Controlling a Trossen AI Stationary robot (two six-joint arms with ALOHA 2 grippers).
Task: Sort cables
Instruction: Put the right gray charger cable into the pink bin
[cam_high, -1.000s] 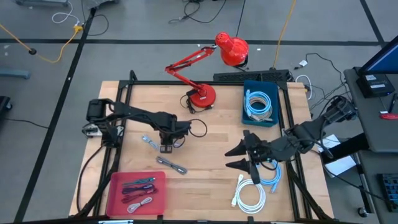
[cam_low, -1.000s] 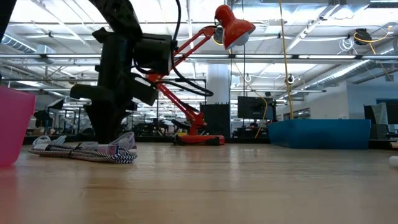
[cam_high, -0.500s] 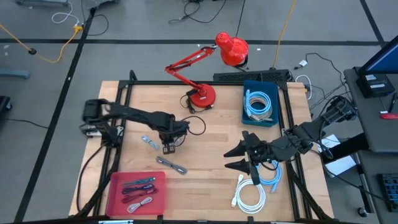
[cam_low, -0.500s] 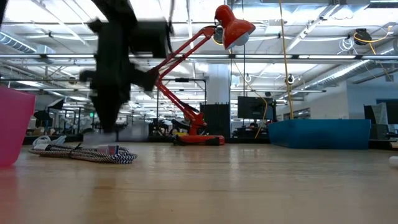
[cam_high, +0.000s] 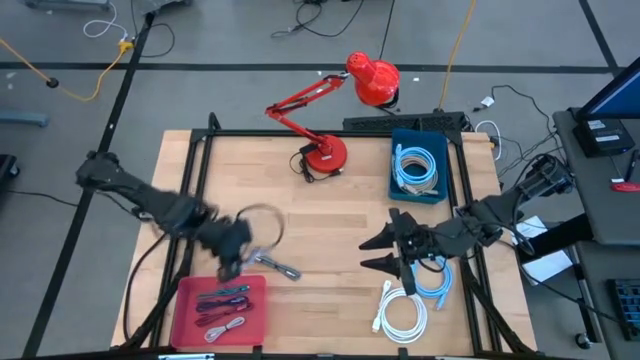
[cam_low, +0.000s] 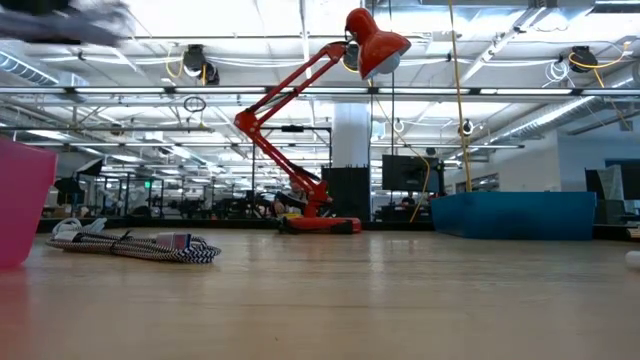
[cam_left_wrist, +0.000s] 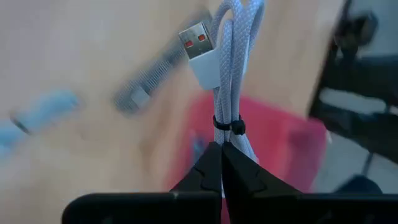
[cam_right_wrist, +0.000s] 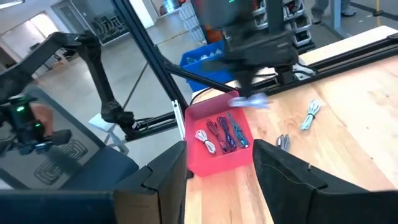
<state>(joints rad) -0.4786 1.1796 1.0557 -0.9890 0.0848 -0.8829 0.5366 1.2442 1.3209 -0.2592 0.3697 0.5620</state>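
Observation:
The red tray has a free part next to its teal cable, so my left gripper should go on bringing the pale grey cable there until it lies beside the teal cable.
My left gripper hangs above the table's near left, beside the red tray, and is shut on a short pale grey bundled cable with a USB plug. The right wrist view shows this cable as a blur under the left arm. A grey braided cable lies flat on the wood close by, and a pale one lies farther off. My right gripper waits open above the table's right side, holding nothing. My left gripper pinches the bundle between its two fingers, at one end, just below the black tie. The fingers slant downward. The bundle runs on past the fingertips, plug at its free end, lifted clear of the table.
The red tray holds several short cables. A blue bin at the far right holds a light-blue coil. White and light-blue coils lie near the right gripper. A red desk lamp stands at the far middle.
My left gripper has risen from the table's middle left and swung fast toward the near left edge and the red tray, rolling as it went. The pale bundled cable has come up with it, lifted clear of the wood. The braided cable has stayed put.

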